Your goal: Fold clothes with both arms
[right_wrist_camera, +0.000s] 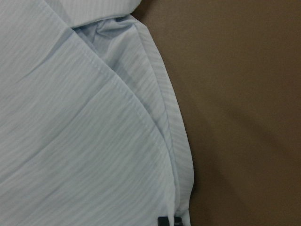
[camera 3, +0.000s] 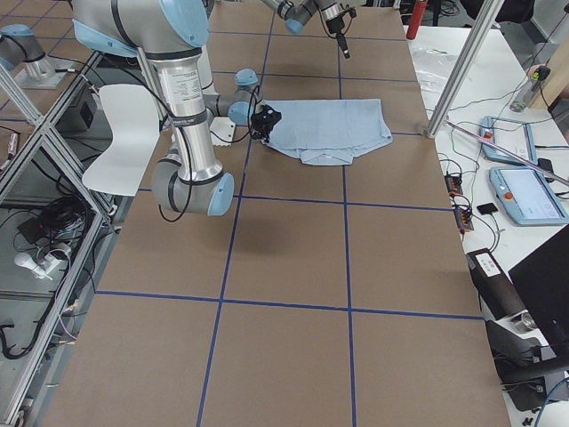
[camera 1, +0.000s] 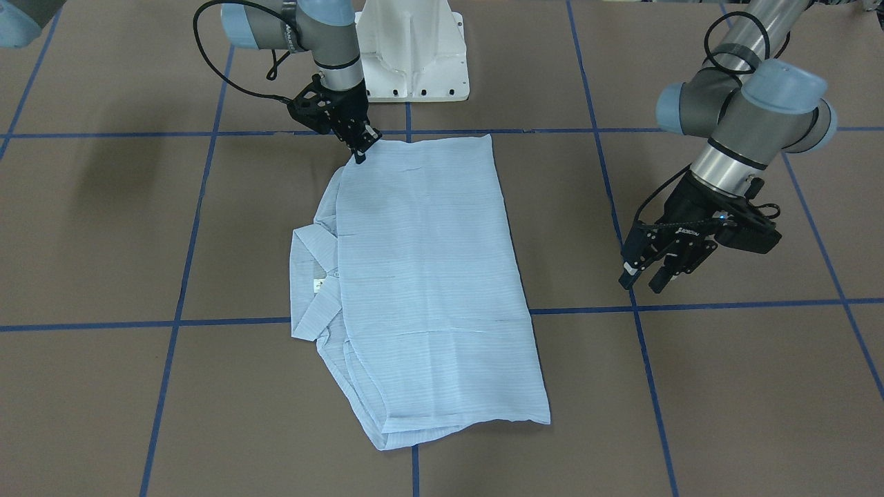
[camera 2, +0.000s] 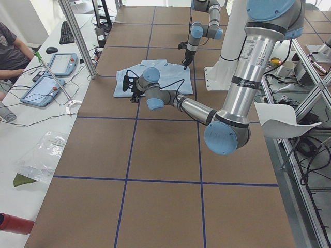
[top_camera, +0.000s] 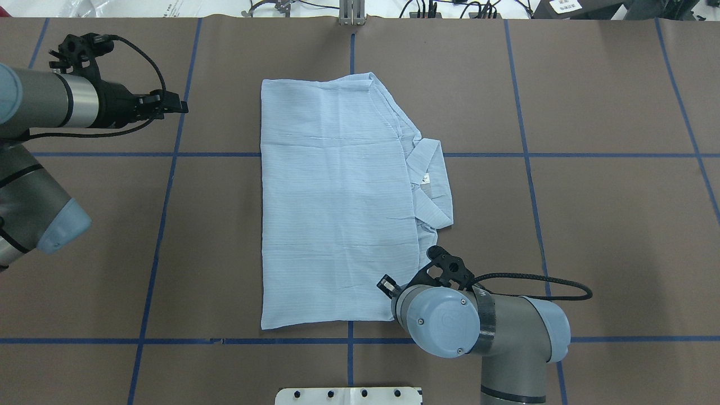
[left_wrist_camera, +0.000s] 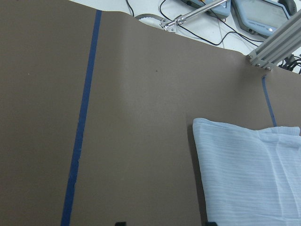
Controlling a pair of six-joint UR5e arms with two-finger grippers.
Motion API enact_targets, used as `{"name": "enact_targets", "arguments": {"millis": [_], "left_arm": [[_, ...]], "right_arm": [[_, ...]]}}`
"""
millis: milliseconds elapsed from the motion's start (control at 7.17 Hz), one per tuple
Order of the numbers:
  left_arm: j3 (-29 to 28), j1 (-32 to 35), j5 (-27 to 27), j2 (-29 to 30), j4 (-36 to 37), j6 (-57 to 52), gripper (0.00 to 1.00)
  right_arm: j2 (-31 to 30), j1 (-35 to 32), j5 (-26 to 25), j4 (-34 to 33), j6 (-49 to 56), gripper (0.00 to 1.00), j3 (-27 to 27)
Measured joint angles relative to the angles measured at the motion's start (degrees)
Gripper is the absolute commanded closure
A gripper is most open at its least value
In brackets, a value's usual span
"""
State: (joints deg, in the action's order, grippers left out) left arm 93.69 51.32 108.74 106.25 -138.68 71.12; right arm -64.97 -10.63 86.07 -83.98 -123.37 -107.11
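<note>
The collar [camera 1: 310,286] pokes out midway [camera 1: 338,277] along the shirt's side, so it will still stick out at the crease when I fold the shirt over.
The pale blue striped shirt [camera 1: 428,276] lies folded into a long flat rectangle in the middle of the brown table, and it also shows in the overhead view [top_camera: 332,197]. Its collar [camera 1: 311,276] sticks out on my right side. My right gripper [camera 1: 359,153] sits low at the shirt's near right corner. In the right wrist view its tips are close together on the shirt's edge [right_wrist_camera: 181,207]. My left gripper [camera 1: 642,276] is open and empty, hovering off the shirt's left side. The left wrist view shows the shirt's far left corner [left_wrist_camera: 254,174].
The white pedestal base [camera 1: 414,55] stands just behind the right gripper. Blue tape lines [top_camera: 169,197] cross the table. A side desk with tablets [camera 2: 51,72] and a seated person [camera 2: 10,46] lies past the far edge, by an aluminium post [camera 3: 462,71].
</note>
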Motion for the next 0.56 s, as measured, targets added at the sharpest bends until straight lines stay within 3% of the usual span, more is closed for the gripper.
{"name": "enact_targets", "arguments": {"millis": [279,558], "left_arm": [[2.5,-1.0,0.1,0.2,2.1,6.6,0.35],[6.7,-6.7,-0.4,0.2,2.7,22.8,0.35]], "right_arm": [[0.0,0.2,0.1,-2.6,0.0,1.00,-2.2],[-0.1,0.7,0.0,-3.8,-0.1,1.00,-3.2]]}}
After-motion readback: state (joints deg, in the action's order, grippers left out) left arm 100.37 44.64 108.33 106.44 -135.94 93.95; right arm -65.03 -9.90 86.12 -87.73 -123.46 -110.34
